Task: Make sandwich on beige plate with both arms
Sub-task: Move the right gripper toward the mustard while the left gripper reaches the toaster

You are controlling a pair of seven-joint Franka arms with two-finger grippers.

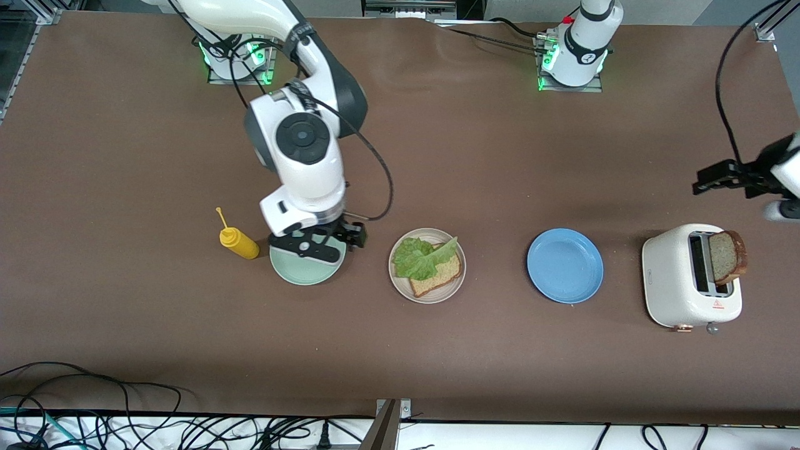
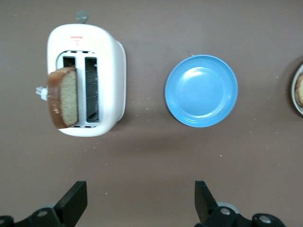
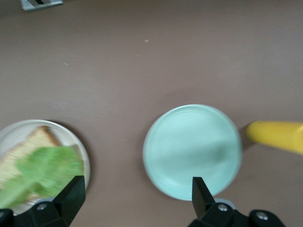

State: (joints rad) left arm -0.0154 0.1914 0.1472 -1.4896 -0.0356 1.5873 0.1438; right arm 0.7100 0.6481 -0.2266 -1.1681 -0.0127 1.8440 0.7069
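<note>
My left gripper should continue moving closer until its open fingers are on both sides of the bread slice (image 1: 729, 256), which sticks out of the toaster slot (image 2: 69, 62) with its thickness in line with those fingers.
The beige plate (image 1: 431, 299) lies mid-table with one slice of brown bread (image 1: 440, 274) on it and a ruffled lettuce leaf (image 1: 420, 256) on top. A second bread slice (image 1: 728, 255) stands up out of a slot of the white toaster (image 1: 672, 281). My right gripper (image 1: 325, 240) is open and empty, up in the air over the edge of the mint-green plate (image 1: 300, 272) beside the beige plate (image 3: 83, 151). My left gripper (image 1: 712, 178) is open and empty, over bare table by the toaster (image 2: 111, 71) and its bread slice (image 2: 64, 97).
A blue plate (image 1: 565, 265) lies between the beige plate and the toaster. A yellow mustard bottle (image 1: 239, 242) lies next to the mint-green plate, toward the right arm's end. Cables run along the table's edge nearest the front camera.
</note>
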